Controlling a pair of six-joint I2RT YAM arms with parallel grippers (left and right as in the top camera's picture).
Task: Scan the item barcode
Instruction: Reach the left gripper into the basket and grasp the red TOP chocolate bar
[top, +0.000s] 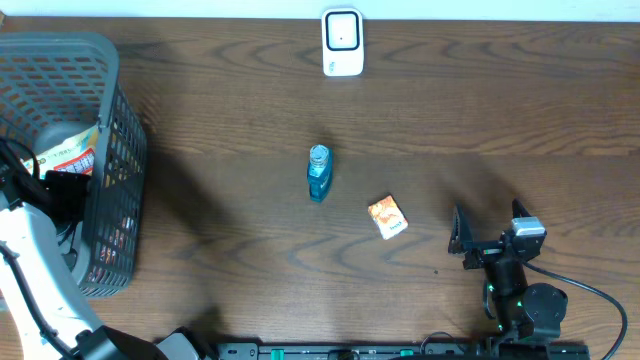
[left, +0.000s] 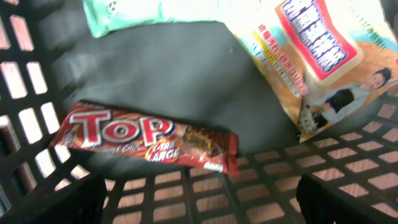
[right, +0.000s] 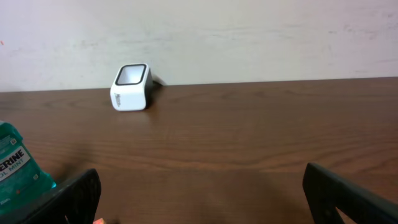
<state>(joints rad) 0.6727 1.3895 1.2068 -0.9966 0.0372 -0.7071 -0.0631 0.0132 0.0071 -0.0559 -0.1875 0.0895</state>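
The red Top bar (left: 102, 129) is lying clear of the snack bag, so my left gripper should go on moving down toward the bar's middle (left: 149, 138) before its open fingers are on both sides of it.
In the left wrist view my left gripper (left: 202, 208) hangs open inside the grey basket (top: 110, 120), above its solid floor. A red "Top" chocolate bar (left: 146, 138) lies right ahead of the fingers, untouched. A printed snack bag (left: 317, 56) and a pale green packet (left: 155, 12) lie beyond it. The white barcode scanner (top: 342, 42) stands at the table's far edge and also shows as the scanner (right: 131, 87) in the right wrist view. My right gripper (top: 488, 228) rests open and empty at the front right, facing the scanner.
A blue mouthwash bottle (top: 318, 172) stands mid-table, and a small orange box (top: 388, 216) sits just right of it. The bottle (right: 15, 171) shows at the left edge of the right wrist view. The basket walls close in around my left arm.
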